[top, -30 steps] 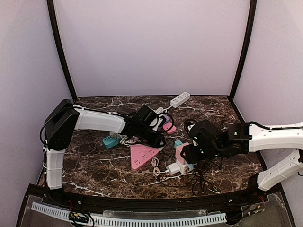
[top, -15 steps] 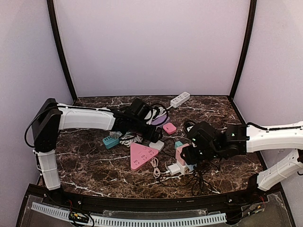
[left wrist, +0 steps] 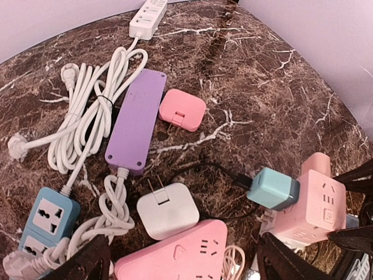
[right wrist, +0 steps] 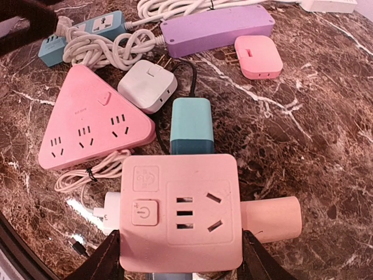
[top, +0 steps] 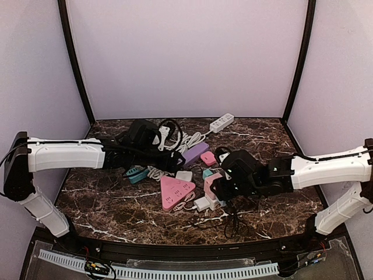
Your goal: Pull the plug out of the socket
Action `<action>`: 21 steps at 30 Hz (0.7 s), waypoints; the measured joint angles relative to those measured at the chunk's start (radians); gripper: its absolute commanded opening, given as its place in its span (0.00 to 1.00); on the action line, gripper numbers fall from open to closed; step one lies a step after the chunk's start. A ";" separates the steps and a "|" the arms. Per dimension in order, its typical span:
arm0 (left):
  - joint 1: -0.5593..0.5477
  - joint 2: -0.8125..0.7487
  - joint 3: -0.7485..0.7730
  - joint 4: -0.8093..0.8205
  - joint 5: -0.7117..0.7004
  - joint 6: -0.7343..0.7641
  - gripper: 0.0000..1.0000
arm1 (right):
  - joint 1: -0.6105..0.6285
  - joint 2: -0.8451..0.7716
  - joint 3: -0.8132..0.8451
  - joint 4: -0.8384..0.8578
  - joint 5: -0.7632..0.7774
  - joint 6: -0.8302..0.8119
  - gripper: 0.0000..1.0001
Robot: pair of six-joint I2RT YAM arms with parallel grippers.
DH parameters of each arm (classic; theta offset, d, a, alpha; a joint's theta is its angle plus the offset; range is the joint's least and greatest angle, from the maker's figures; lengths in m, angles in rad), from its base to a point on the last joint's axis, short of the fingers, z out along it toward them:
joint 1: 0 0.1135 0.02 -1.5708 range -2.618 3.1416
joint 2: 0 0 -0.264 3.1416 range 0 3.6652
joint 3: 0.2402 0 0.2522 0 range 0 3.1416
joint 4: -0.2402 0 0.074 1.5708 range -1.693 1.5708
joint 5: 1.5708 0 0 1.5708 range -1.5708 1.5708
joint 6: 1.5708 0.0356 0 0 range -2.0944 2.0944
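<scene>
My right gripper is holding the pink cube socket [right wrist: 180, 213] and is nearest the blue-grey plug [right wrist: 169, 276], so my left gripper should take the cube to free my right gripper for the plug.
My right gripper [right wrist: 178, 259] is shut on a pink cube socket [right wrist: 180, 210], one finger on each side of it; it also shows in the top view [top: 213, 184]. A teal plug [right wrist: 192, 125] with a black cable sits in the cube's far face. A white plug [right wrist: 111, 208] with a white cable sits in its left face. A pink stub [right wrist: 271, 219] sticks out on its right. In the left wrist view the cube [left wrist: 309, 204] and the teal plug [left wrist: 273, 188] lie at the right. My left gripper [left wrist: 186, 262] is open and empty above a loose white adapter [left wrist: 168, 210].
A pink triangular socket [right wrist: 87, 125] lies left of the cube. A purple power strip [left wrist: 137, 116], a small pink adapter [left wrist: 182, 110], a blue strip [left wrist: 45, 217], coiled white cables [left wrist: 87, 116] and a white strip [top: 221, 122] lie further back. Black cables trail at the front.
My left arm has drawn back to the left, leaving the white adapter uncovered on the table. My right gripper has carried the pink cube socket a little to the left.
</scene>
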 measured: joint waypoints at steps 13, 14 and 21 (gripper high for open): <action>-0.049 -0.076 -0.137 0.118 0.119 -0.123 0.87 | 0.004 0.017 0.017 0.064 -0.035 -0.015 0.88; -0.063 -0.075 -0.136 0.127 0.121 -0.129 0.88 | 0.004 0.003 0.014 0.060 -0.040 -0.006 0.88; -0.154 -0.014 -0.073 0.149 0.119 -0.136 0.91 | 0.010 -0.109 -0.036 0.020 -0.069 0.030 0.88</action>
